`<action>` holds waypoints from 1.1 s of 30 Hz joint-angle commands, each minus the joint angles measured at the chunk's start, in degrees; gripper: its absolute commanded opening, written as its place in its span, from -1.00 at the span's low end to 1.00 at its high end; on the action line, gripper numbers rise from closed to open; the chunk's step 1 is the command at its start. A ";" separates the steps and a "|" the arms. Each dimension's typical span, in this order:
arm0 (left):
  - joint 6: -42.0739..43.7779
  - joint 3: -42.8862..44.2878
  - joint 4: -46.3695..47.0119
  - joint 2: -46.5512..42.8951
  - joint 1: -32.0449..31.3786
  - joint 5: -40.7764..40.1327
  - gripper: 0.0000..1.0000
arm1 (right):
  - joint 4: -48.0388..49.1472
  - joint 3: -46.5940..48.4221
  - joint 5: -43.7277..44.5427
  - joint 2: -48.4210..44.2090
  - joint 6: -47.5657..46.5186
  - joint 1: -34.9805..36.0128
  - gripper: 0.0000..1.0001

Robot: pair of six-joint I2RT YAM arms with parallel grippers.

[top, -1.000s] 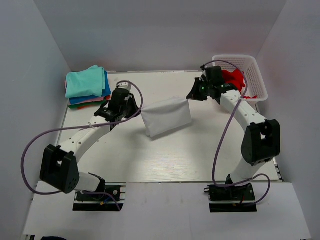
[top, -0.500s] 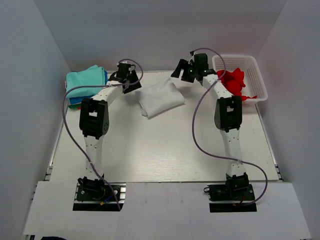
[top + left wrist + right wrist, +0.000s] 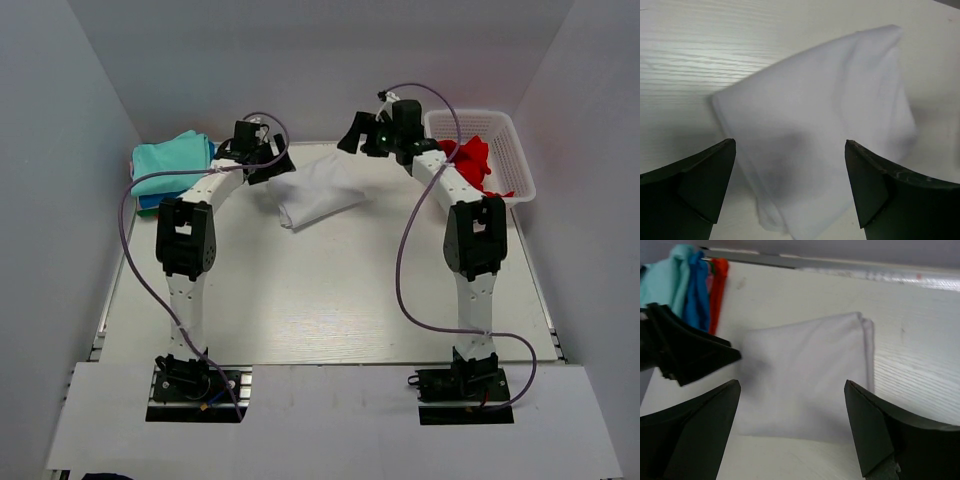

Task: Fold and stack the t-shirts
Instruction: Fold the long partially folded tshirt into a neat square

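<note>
The folded white t-shirt [image 3: 318,190] sits slanted near the table's far edge, so both my grippers should pull it closer before my left gripper takes it to the stack [image 3: 172,166].
The folded white t-shirt [image 3: 318,192] lies loose on the table at the far middle, also seen in the left wrist view [image 3: 815,125] and the right wrist view [image 3: 810,370]. My left gripper [image 3: 272,163] hangs open just above its left edge, nothing between the fingers [image 3: 790,144]. My right gripper [image 3: 356,138] is open above its far right corner, also empty [image 3: 792,385]. A stack of folded t-shirts [image 3: 172,165], teal on top, sits at the back left [image 3: 690,285]. A red t-shirt [image 3: 470,160] lies crumpled in the basket.
The white lattice basket [image 3: 520,165] stands at the back right corner. Both arms stretch far back, their purple cables looping over the table. The left gripper's dark fingers [image 3: 685,355] show in the right wrist view. White walls close in three sides.
Both grippers went from shut to open and let go of the white t-shirt, which now rests on the table at the far middle. Both arms have reached farther back.
</note>
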 commanded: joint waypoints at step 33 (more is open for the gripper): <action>-2.35 -45.59 -0.42 -41.03 -7.64 1.61 1.00 | 4.52 -62.24 2.34 -49.07 1.50 9.39 0.80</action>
